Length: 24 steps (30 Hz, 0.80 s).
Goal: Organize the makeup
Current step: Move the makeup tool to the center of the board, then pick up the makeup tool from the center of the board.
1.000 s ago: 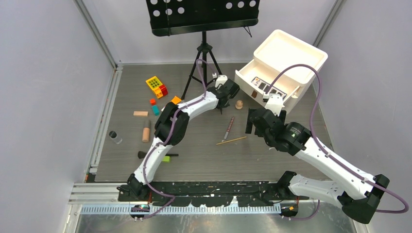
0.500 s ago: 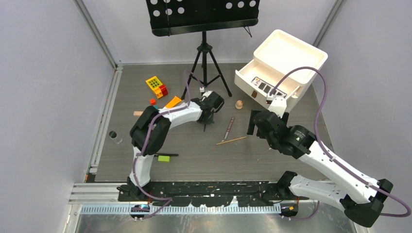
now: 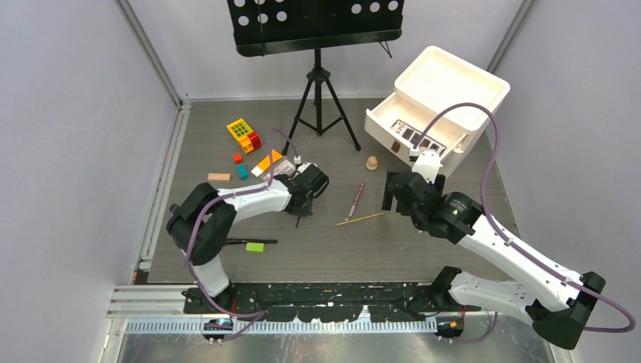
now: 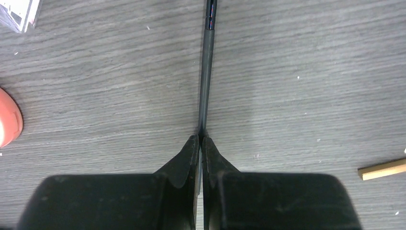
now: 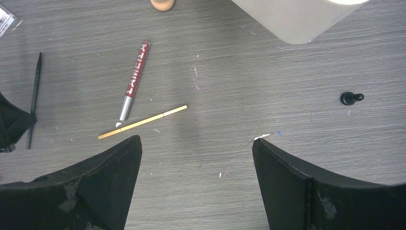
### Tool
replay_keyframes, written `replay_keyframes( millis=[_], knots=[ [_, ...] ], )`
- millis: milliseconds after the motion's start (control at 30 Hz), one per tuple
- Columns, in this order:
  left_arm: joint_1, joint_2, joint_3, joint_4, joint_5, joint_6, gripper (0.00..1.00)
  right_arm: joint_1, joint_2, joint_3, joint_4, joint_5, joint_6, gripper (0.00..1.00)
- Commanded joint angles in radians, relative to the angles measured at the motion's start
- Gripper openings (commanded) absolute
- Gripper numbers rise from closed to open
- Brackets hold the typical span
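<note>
The black pencil [image 4: 206, 79] is low over open tabletop, clear of the yellow pencil, so the robot's left gripper should keep going to that spot and let go of the black pencil there.
My left gripper [image 3: 300, 206] is shut on a thin black pencil [image 4: 206, 72], low over the table's middle. The pencil sticks out ahead of the jaws, and it also shows in the right wrist view [image 5: 34, 91]. My right gripper [image 5: 196, 139] is open and empty above bare table, right of a red pen [image 3: 356, 200] and a thin yellow pencil [image 3: 360, 219]. The palette [image 3: 412, 136] lies in the open drawer. A clear black-capped bottle [image 3: 179, 214] stands far left. A black brush [image 3: 242, 242] lies near the front.
The white drawer box [image 3: 438, 98] stands at the back right. A music stand tripod [image 3: 317, 91] is at the back middle. Toy blocks [image 3: 240, 130] lie at the back left, and a green block [image 3: 255, 247] lies by the brush. A tan knob [image 3: 371, 162] and a small black knob [image 5: 351, 98] lie loose.
My left arm has drawn back from near the drawer box to the table's middle, left and nearer, with the black pencil in its jaws. The right arm has hardly moved.
</note>
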Motion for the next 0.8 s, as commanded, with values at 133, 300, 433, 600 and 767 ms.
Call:
replay_keyframes(
  millis=[133,300,433,600,767],
  knots=[
    [-0.014,-0.072,-0.085,0.068,0.058,0.056,0.0,-0.005,-0.013,-0.008,0.034,0.014,0.015,0.9],
    [-0.015,-0.109,-0.089,0.066,0.061,0.071,0.0,-0.004,-0.014,-0.01,0.035,0.016,0.016,0.9],
    [-0.015,-0.141,-0.086,0.045,0.049,0.072,0.0,-0.005,-0.009,-0.01,0.035,0.016,0.019,0.9],
    [-0.017,-0.179,-0.092,0.038,0.038,0.071,0.0,-0.005,-0.009,-0.014,0.038,0.013,0.022,0.9],
    [-0.018,-0.218,-0.104,0.042,0.052,0.08,0.0,-0.005,-0.009,-0.016,0.043,0.011,0.021,0.9]
  ],
)
